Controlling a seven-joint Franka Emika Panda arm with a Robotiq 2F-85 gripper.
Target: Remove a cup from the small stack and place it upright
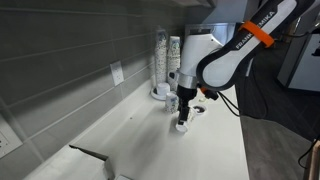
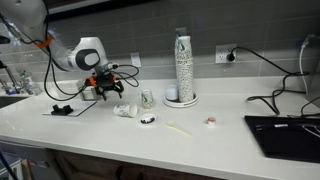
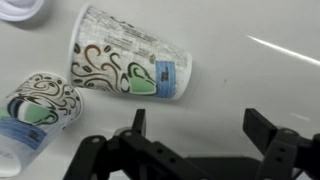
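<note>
The lying cup's base (image 3: 178, 76) is turned toward my gripper's opening and the cup's rim points away. Next, I move back and come around to the cup's open rim (image 3: 78, 45).
In the wrist view a white paper cup (image 3: 130, 65) with a green and brown print lies on its side on the white counter. A second printed cup (image 3: 35, 115) stands to its left; I cannot tell whether either holds nested cups. My gripper (image 3: 200, 130) is open and empty, with both cups just beyond its fingertips and apart from them. In an exterior view the gripper (image 2: 107, 90) hovers low beside the lying cup (image 2: 125, 110), and the other cup (image 2: 147, 98) stands upright behind it. In another exterior view the gripper (image 1: 185, 100) is above the cups (image 1: 182, 125).
Two tall columns of cups (image 2: 182, 62) stand on a round plate (image 2: 192, 101) by the wall, also shown in an exterior view (image 1: 165, 55). A small round lid (image 2: 147, 120), a thin stick (image 2: 180, 127), a black device (image 2: 285, 130) and cables lie on the counter.
</note>
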